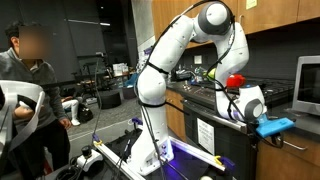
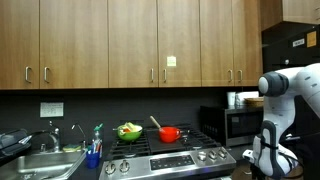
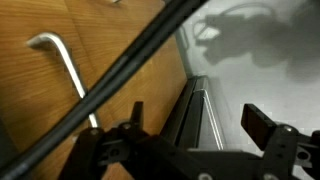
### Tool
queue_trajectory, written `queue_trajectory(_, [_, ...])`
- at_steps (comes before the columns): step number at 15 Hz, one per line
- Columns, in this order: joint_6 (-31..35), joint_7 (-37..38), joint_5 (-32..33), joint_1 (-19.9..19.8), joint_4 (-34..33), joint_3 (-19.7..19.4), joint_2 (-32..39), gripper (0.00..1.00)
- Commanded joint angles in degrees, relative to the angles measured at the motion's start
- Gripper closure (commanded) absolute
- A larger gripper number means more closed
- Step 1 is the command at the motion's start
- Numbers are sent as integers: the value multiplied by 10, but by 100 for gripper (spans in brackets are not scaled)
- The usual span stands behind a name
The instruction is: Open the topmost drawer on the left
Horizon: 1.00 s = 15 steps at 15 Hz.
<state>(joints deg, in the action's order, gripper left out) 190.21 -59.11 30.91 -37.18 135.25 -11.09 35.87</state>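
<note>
The silver bar handle [image 3: 70, 68] is outside my gripper's open fingers, so next I move toward the drawer front and bring a finger to the handle's nearer end before I pull.
In the wrist view a medium-brown wooden front [image 3: 40, 120] with a slim silver bar handle [image 3: 62, 68] fills the left side. My gripper [image 3: 198, 122] is open and empty. Its two dark fingers straddle a dark seam [image 3: 192, 105] between the wood and a grey metal surface [image 3: 255, 60]. The handle lies left of the fingers, apart from them. A black cable crosses the view. In an exterior view the gripper [image 1: 262, 115] hangs low by the counter's edge, next to brown cabinet fronts [image 1: 292, 158]. In an exterior view only the arm [image 2: 285, 95] shows, at the right edge.
A stove with a red pot [image 1: 235, 80] [image 2: 170, 133] and a green bowl [image 2: 129, 131] stands on the counter. A microwave [image 1: 306, 85] is beyond. Tall brown wall cupboards [image 2: 130, 45] hang above. A sink [image 2: 40, 160] is near. A person [image 1: 30, 95] stands away from the arm.
</note>
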Motion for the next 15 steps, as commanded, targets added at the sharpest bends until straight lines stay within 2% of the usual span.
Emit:
queue_trajectory(1, [-14,6,-13,35,24,-24,-28,0])
queue_trajectory(3, [-6,11,-23,52,24,-40,-27,0])
queue_trajectory(8, [38,31,-68,130,10,-116,-6,0])
queue_trajectory(15, [87,45,-89,159,-24,-125,27,0])
